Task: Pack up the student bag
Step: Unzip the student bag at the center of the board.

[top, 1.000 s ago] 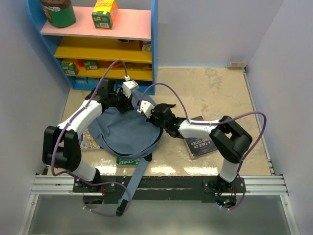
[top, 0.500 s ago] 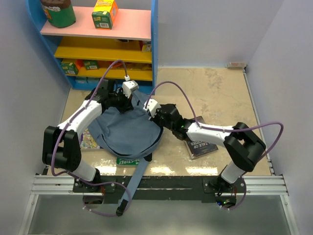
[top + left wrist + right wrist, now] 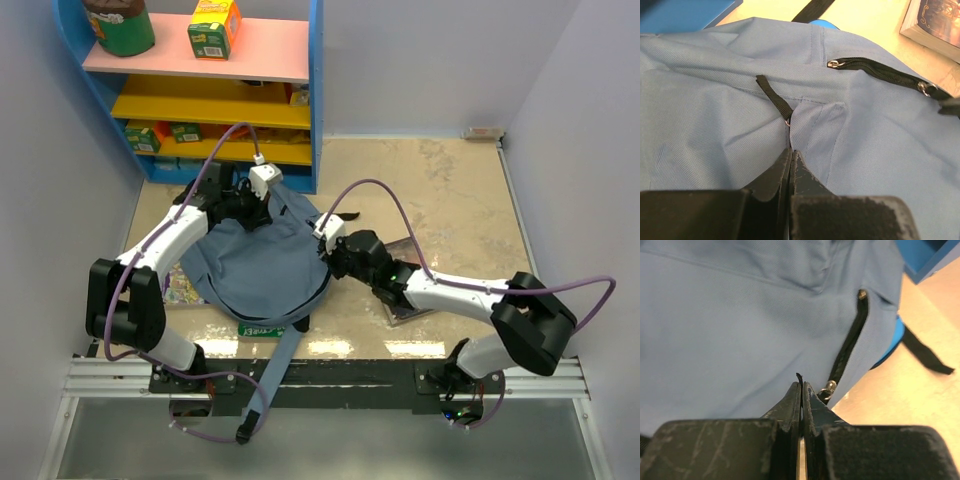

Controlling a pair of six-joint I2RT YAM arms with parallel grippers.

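Note:
My right gripper should keep pulling the zipper pull cord until the slider gets to the bag's near edge point(image 3: 284, 317), because my left gripper is holding the bag's fold point(image 3: 812, 127).
The student bag point(image 3: 255, 270), slate-blue fabric, lies flat on the table's left half, with a strap hanging over the near edge. My left gripper point(image 3: 243, 208) is at the bag's far edge. In the left wrist view it point(image 3: 790, 150) is shut on a pinched fold of the bag point(image 3: 715, 115) just below a small black strap loop point(image 3: 774, 96). My right gripper point(image 3: 335, 260) is at the bag's right edge. In the right wrist view it point(image 3: 801, 386) is shut on a thin black zipper pull cord beside the slider point(image 3: 829, 388) of the black zipper point(image 3: 849, 345).
A blue shelf unit point(image 3: 315, 90) with pink and yellow shelves holding a green can and boxes stands at the back left. A dark book point(image 3: 405, 297) lies under my right arm. A green flat item point(image 3: 262, 328) and a printed item point(image 3: 180, 285) poke out from under the bag.
My right gripper has moved along the bag's right edge towards the near right, still shut on the pull cord, and its arm has drawn back. The left gripper has stayed put.

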